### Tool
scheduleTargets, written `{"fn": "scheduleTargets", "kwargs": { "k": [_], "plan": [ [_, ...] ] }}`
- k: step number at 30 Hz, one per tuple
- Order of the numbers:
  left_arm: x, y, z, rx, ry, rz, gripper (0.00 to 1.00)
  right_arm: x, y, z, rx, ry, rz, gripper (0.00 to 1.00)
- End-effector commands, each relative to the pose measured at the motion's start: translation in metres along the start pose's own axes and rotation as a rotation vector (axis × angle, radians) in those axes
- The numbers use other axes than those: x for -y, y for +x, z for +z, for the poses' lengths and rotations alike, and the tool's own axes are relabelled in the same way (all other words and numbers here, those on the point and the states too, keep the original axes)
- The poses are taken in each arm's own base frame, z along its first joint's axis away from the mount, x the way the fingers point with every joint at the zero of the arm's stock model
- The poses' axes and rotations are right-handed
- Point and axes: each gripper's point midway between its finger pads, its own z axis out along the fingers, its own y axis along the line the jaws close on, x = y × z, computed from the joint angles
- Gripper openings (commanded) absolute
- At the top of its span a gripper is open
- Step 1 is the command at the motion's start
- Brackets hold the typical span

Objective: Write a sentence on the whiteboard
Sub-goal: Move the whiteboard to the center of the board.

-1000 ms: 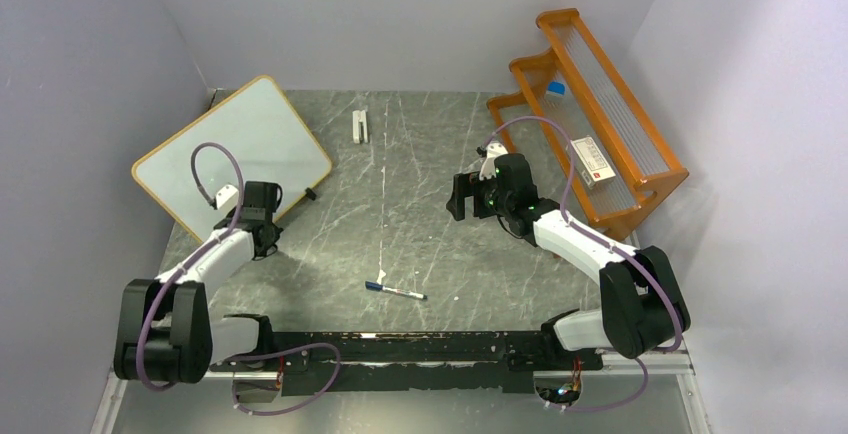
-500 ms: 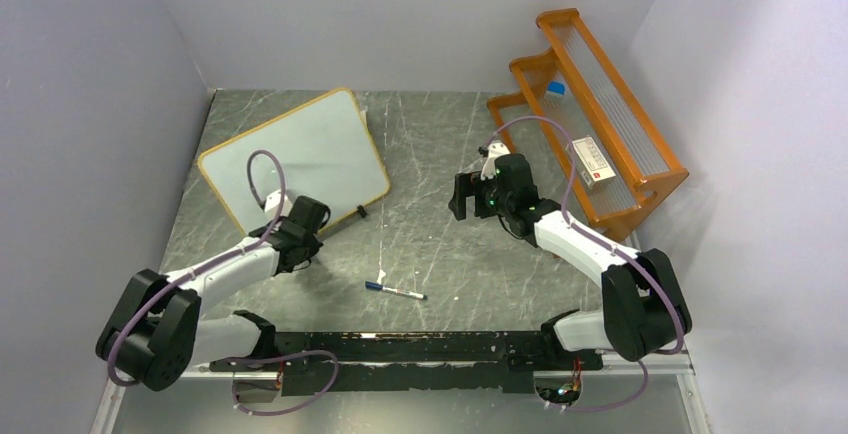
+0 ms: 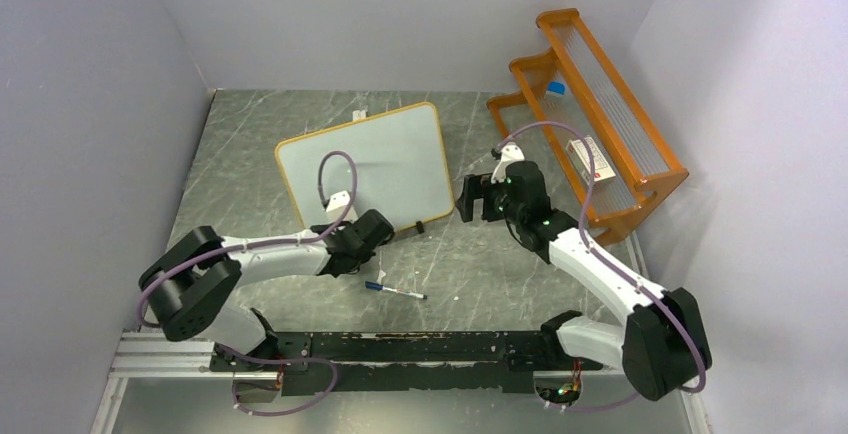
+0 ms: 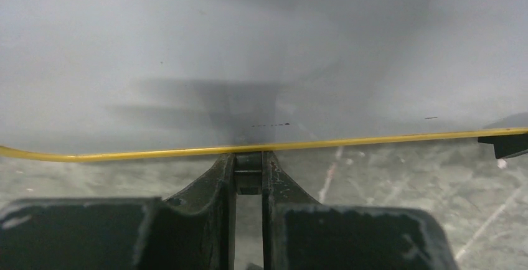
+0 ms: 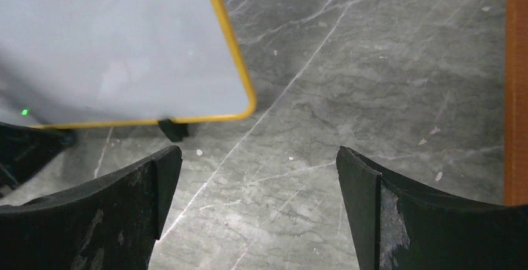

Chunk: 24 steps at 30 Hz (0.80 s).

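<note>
The table (image 3: 467,130) is open toward the orange rack, and my left gripper is holding the black foot (image 4: 249,173). I should keep sliding the whiteboard until its corner gets close to the rack.
The whiteboard (image 3: 365,159), white with a thin tan-orange frame, lies in the middle of the table. My left gripper (image 3: 376,228) is at its near edge, shut on one of its small black clip feet (image 4: 249,173). In the left wrist view the gripper (image 4: 249,161) meets the frame, and the board (image 4: 249,52) fills the upper half. A blue-capped marker (image 3: 395,291) lies on the table near the left gripper. My right gripper (image 3: 468,197) is open and empty just right of the board. In the right wrist view the gripper (image 5: 258,183) is over bare table, with the board's corner (image 5: 112,46) at upper left.
An orange wooden rack (image 3: 590,104) stands at the back right with a small box (image 3: 588,159) and a blue-capped tube (image 3: 553,92) on it; its edge shows in the right wrist view (image 5: 515,83). A small white object (image 3: 358,114) pokes out behind the board's far edge.
My left arm has swept right, moving the whiteboard from the far left to the table's middle and turning it. My right gripper has shifted slightly right.
</note>
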Motion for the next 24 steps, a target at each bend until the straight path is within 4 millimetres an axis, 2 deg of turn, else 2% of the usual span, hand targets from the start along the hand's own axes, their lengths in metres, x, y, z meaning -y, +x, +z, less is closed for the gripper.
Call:
{"fn": "scheduleTargets", "kwargs": {
  "k": [1, 10, 14, 19, 24],
  "plan": [
    [0.039, 0.015, -0.007, -0.023, 0.058, -0.060, 0.05, 0.000, -0.012, -0.017, 0.060, 0.023, 0.027, 1.00],
    [0.067, 0.051, -0.009, -0.067, 0.058, -0.057, 0.05, 0.004, -0.029, -0.043, 0.148, 0.056, 0.035, 1.00],
    [0.068, 0.061, -0.016, -0.072, 0.047, -0.060, 0.08, 0.002, -0.031, -0.047, 0.155, 0.045, 0.038, 1.00],
    [0.068, 0.057, -0.024, -0.073, 0.051, -0.058, 0.19, 0.000, -0.031, -0.049, 0.152, 0.035, 0.032, 1.00],
    [0.074, 0.042, -0.038, -0.047, 0.076, -0.047, 0.33, -0.003, -0.031, -0.048, 0.155, 0.017, 0.037, 1.00]
  ]
}}
